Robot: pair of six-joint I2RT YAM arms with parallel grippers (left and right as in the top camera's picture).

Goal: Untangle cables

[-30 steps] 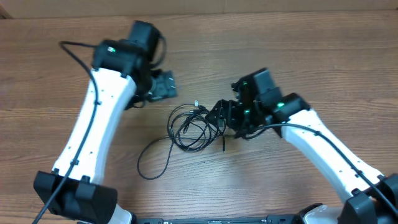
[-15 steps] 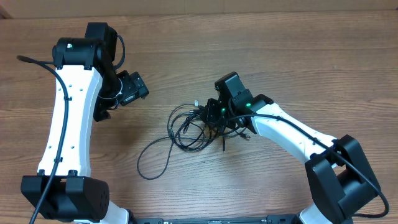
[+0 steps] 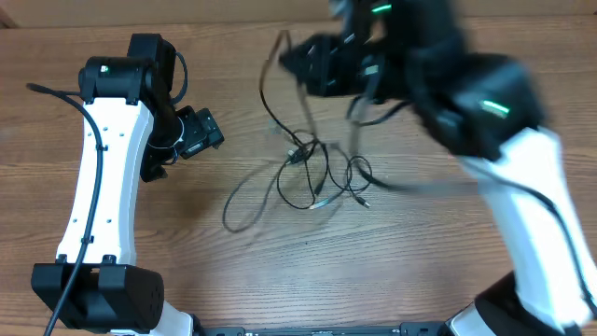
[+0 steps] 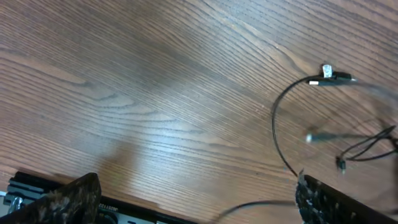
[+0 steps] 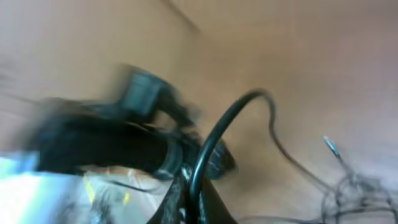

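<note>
My right gripper's cable still runs into the bunch [image 3: 308, 152] even though that gripper is already high, so next my left gripper grabs the raised strand [image 3: 306, 108] and pulls it away.
The thin black cables [image 3: 317, 173] lie in loose loops at the middle of the table, with one wide loop [image 3: 244, 201] reaching left. One strand rises from the bunch to my right gripper [image 3: 291, 62], which is blurred and held high over the table's far side. In the right wrist view the right gripper [image 5: 191, 198] is shut on that cable [image 5: 214, 140], which arcs up out of the jaws. My left gripper [image 3: 207, 131] stands wide open to the left of the bunch. Its fingers [image 4: 68, 199] frame bare wood, and a cable with a small plug [image 4: 329, 76] curves past.
The wooden table [image 3: 448, 252] carries nothing else. The left arm's white link [image 3: 103, 177] stands along the left side. The right arm [image 3: 522, 159] reaches from the front right corner over the right half.
The right gripper shut on a strand in the bunch and swung up and back with it, pulling the cables looser and wider. The left arm drew away to the left, then held still.
</note>
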